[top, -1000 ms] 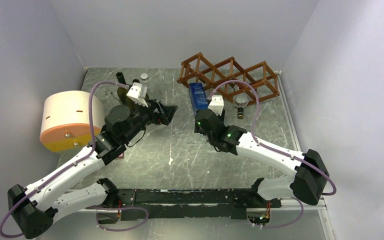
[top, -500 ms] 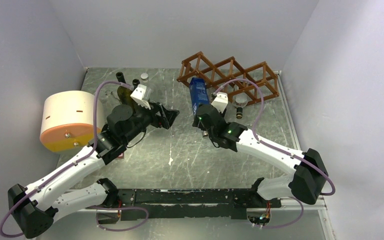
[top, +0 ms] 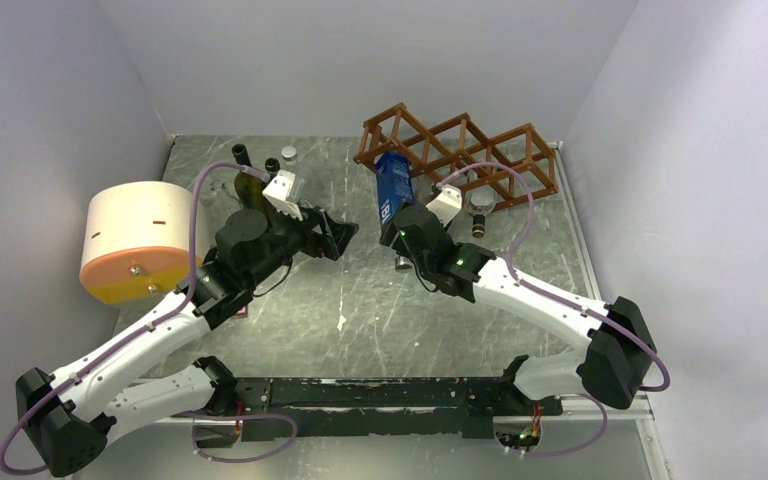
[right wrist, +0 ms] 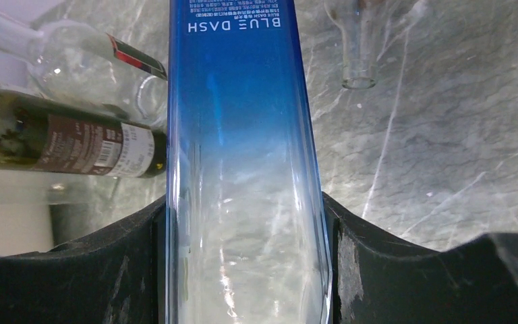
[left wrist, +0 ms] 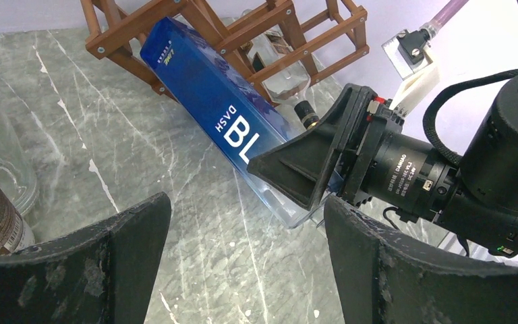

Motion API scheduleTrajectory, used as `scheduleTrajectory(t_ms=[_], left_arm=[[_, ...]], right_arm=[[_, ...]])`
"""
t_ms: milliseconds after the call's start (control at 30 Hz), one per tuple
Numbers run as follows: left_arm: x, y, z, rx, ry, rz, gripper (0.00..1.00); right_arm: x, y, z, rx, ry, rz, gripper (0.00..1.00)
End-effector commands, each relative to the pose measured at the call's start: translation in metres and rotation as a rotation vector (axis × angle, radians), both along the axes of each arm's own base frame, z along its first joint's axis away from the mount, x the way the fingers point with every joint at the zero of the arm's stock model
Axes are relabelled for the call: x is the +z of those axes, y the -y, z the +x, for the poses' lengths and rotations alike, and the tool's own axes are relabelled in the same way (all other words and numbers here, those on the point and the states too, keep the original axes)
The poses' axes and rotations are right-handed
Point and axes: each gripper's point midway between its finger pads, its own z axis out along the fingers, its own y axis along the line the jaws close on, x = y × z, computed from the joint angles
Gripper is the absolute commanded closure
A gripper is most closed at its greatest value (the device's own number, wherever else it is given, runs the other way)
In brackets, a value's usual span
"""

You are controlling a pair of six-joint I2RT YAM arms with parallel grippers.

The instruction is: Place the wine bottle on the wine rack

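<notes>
The bottle's blue end points at the rack's empty end opening. My right gripper should keep sliding the bottle in until the rack's slats hold it up.
The wine bottle is a square blue bottle marked BLUE DASH, clear toward one end. My right gripper is shut on its clear part, as the right wrist view shows. The bottle is off the table and tilted, its blue end at the left front of the reddish-brown lattice wine rack. In the left wrist view the bottle reaches the rack's lower slats; I cannot tell if it is inside an opening. My left gripper is open and empty, just left of the bottle.
A clear bottle lies in the rack's right part. A dark bottle and clear bottles stand at the back left. A white and orange cylinder sits at the left wall.
My right gripper has carried the blue bottle back toward the rack and tipped it flatter. My left gripper has shifted slightly to the right.
</notes>
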Motion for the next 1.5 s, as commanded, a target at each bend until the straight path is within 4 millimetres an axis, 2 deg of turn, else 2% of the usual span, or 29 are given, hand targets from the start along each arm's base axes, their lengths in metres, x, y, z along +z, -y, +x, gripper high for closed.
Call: scheduleTrajectory(t_ms=[0, 67, 367, 500, 700, 900, 1100, 1467], left_arm=[[0.021, 0.000, -0.002, -0.009, 0.032, -0.031, 0.13], [0.020, 0.000, -0.002, -0.009, 0.031, -0.027, 0.13], [0.018, -0.003, -0.001, 0.004, 0.028, -0.017, 0.13], [0.017, -0.004, -0.001, 0.005, 0.026, -0.014, 0.13], [0.018, -0.007, -0.002, 0.012, 0.030, -0.013, 0.13], [0.018, -0.008, -0.003, 0.014, 0.033, -0.007, 0.13], [0.016, -0.011, -0.001, 0.029, 0.030, 0.010, 0.13], [0.017, -0.011, -0.001, 0.030, 0.034, 0.013, 0.13]], right_arm=[[0.092, -0.001, 0.037, -0.205, 0.257, 0.342, 1.00], [0.094, -0.002, 0.042, -0.222, 0.268, 0.368, 1.00], [0.078, -0.016, 0.055, -0.247, 0.256, 0.412, 1.00], [0.082, -0.018, 0.063, -0.249, 0.303, 0.405, 1.00], [0.072, -0.015, 0.080, -0.261, 0.324, 0.365, 1.00], [0.066, -0.005, 0.103, -0.306, 0.378, 0.322, 1.00], [0.071, -0.003, 0.119, -0.290, 0.430, 0.295, 1.00], [0.061, 0.003, 0.148, -0.344, 0.348, 0.301, 1.00]])
